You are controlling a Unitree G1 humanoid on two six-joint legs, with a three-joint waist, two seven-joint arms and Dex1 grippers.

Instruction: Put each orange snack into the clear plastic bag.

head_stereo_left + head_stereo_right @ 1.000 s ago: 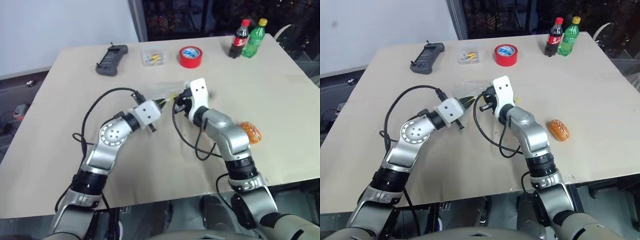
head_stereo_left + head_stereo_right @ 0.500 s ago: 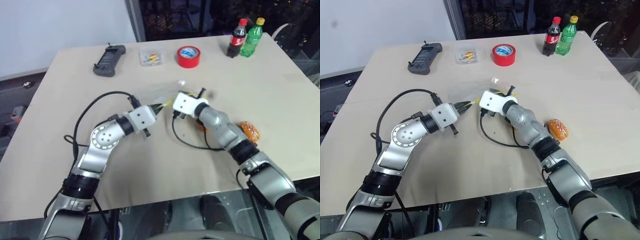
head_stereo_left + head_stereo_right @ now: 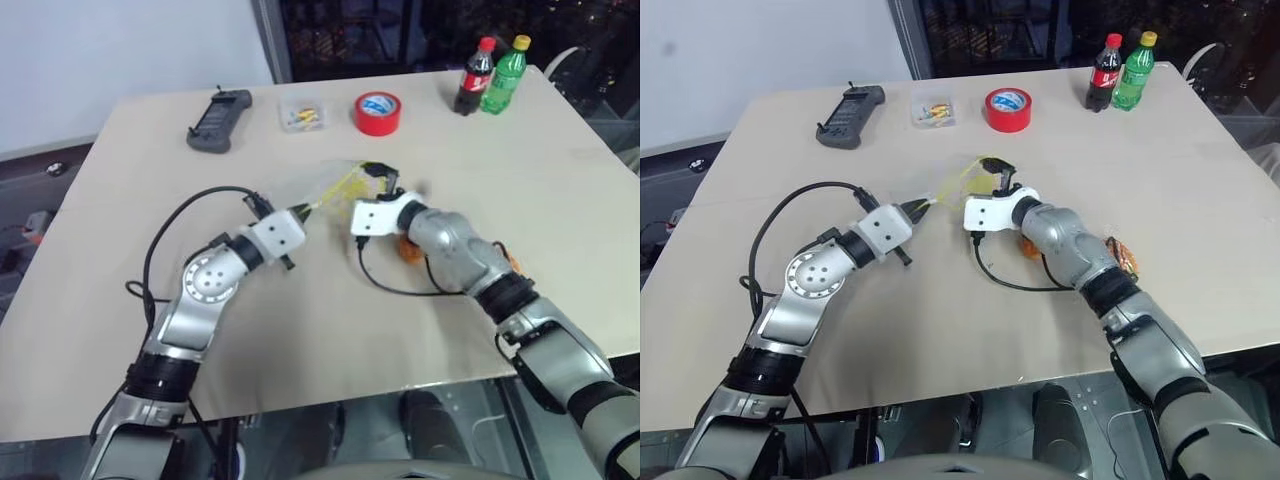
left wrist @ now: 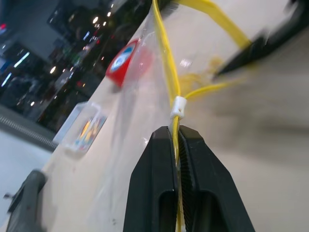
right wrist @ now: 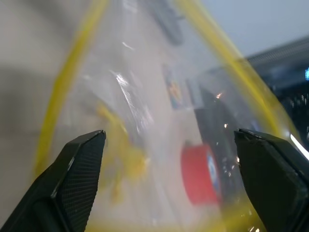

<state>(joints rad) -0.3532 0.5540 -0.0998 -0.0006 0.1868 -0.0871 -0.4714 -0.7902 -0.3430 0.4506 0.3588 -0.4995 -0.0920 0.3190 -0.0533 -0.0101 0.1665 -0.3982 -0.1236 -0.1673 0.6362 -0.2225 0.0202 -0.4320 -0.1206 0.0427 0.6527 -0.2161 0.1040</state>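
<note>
I am going to carry the orange snack in, and the clear plastic bag's opening [image 3: 347,186] should stay wide open because the yellow seal strip [image 5: 66,79] bows wide apart.
The clear plastic bag [image 3: 337,187] hangs just above the table between my two grippers, its yellow seal strip [image 4: 166,72] pulled taut. My left gripper [image 4: 175,130] is shut on that strip at one end of the mouth. At the other end, my right gripper [image 5: 169,134] stands wide open, and its wrist view looks into the spread mouth. One orange snack [image 3: 408,247] lies on the table under my right wrist; I cannot tell whether it is inside the bag. The other orange snack [image 3: 1126,259] lies beside my right forearm, partly hidden by it.
At the table's far side stand a red tape roll [image 3: 380,112], a small clear box [image 3: 304,115], a black handheld controller [image 3: 220,120] and two bottles [image 3: 478,77] [image 3: 508,74]. Black cables loop off both wrists over the beige table [image 3: 560,170].
My right gripper has rolled over and gone from shut to wide open at the bag's mouth, which now spreads wider. An orange snack now shows under that wrist. My left hand drew slightly left.
</note>
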